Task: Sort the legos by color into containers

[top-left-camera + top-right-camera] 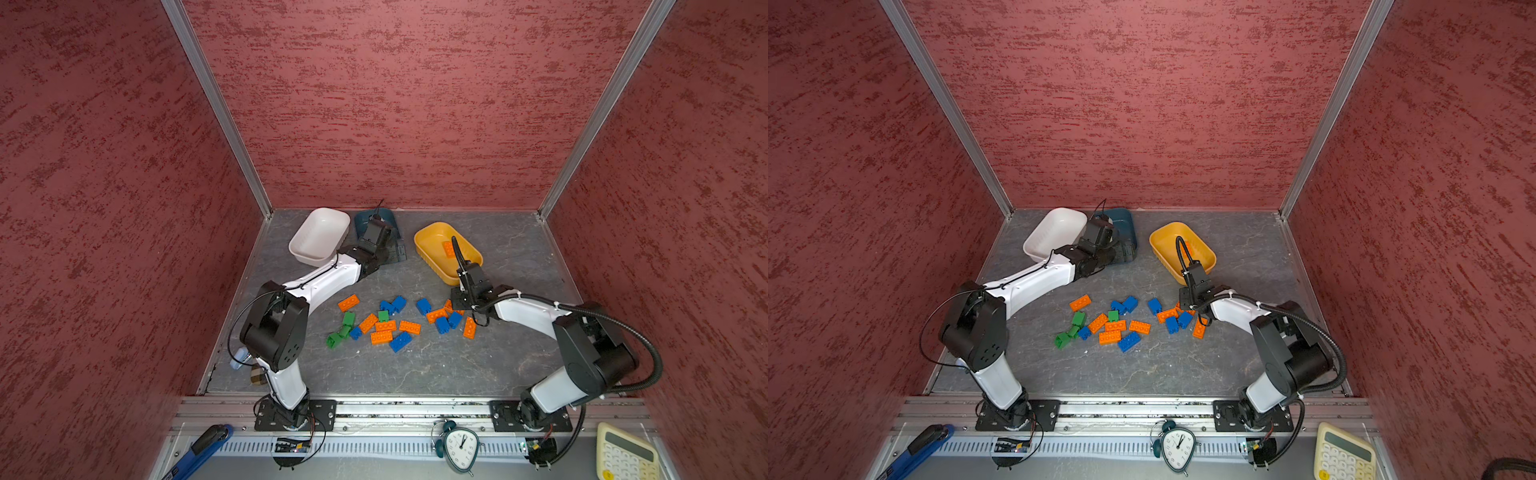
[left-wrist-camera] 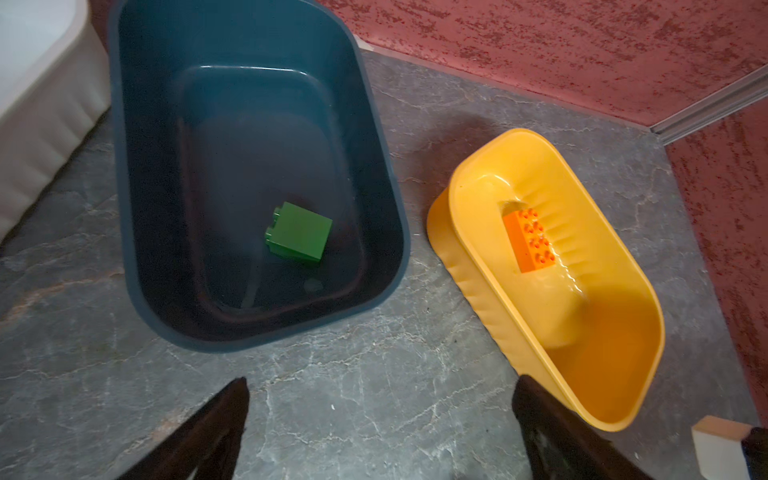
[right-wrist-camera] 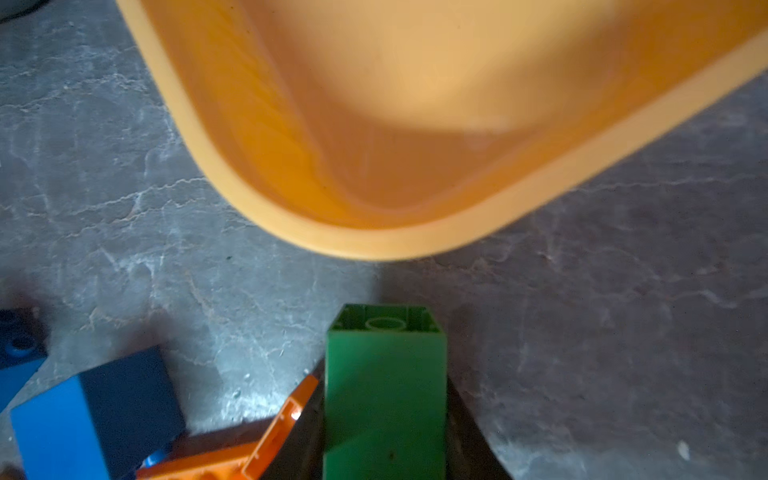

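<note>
My right gripper needs to pass the green brick (image 3: 385, 392) to my left gripper, because the dark teal tub (image 1: 1125, 227) for the green brick is on my left gripper's side.
Orange, blue and green legos (image 1: 386, 324) lie scattered mid-table in both top views. My right gripper (image 3: 385, 374) is shut on a green brick (image 3: 386, 395), low at the pile's right end, just short of the yellow tub's (image 3: 374, 245) near rim. Beside it lie a blue brick (image 3: 83, 415) and an orange one (image 3: 266, 440). My left gripper (image 2: 381, 380) is open and empty above bare table by the dark teal tub (image 2: 141, 124), which holds one green brick (image 2: 299, 232). An orange brick (image 2: 530, 241) lies in the yellow tub (image 2: 623, 257). The white tub (image 1: 320, 232) looks empty.
The three tubs stand in a row at the back, close to the red rear wall. Red side walls close in the table. Outside the front rail are a clock (image 1: 459, 446), a calculator (image 1: 625, 453) and a blue-handled tool (image 1: 199, 451).
</note>
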`<action>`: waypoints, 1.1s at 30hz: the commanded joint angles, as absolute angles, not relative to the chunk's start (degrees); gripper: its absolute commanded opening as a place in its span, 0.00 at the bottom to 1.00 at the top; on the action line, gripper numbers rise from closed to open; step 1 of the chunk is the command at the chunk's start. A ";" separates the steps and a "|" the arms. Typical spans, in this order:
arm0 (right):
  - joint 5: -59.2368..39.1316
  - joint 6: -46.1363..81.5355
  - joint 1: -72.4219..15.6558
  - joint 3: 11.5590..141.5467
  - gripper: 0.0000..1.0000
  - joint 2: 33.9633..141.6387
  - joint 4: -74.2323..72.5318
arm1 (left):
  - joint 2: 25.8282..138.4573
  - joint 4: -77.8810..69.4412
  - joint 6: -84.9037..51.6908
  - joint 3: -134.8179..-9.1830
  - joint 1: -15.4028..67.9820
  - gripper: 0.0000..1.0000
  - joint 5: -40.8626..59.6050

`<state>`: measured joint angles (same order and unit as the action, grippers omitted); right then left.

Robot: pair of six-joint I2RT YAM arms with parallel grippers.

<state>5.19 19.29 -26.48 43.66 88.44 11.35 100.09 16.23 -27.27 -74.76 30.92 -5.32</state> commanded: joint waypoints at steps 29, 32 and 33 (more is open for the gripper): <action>-22.07 -6.47 -32.07 33.19 0.20 75.32 -26.13 | 98.52 23.67 -14.23 -78.38 35.77 0.85 31.10; -23.04 -6.97 -32.42 32.27 0.20 75.10 -29.21 | 99.20 24.06 -14.72 -78.67 35.68 0.70 31.03; -22.98 -6.84 -32.52 32.09 0.20 75.15 -30.05 | 99.36 24.08 -14.61 -78.74 35.60 0.66 31.81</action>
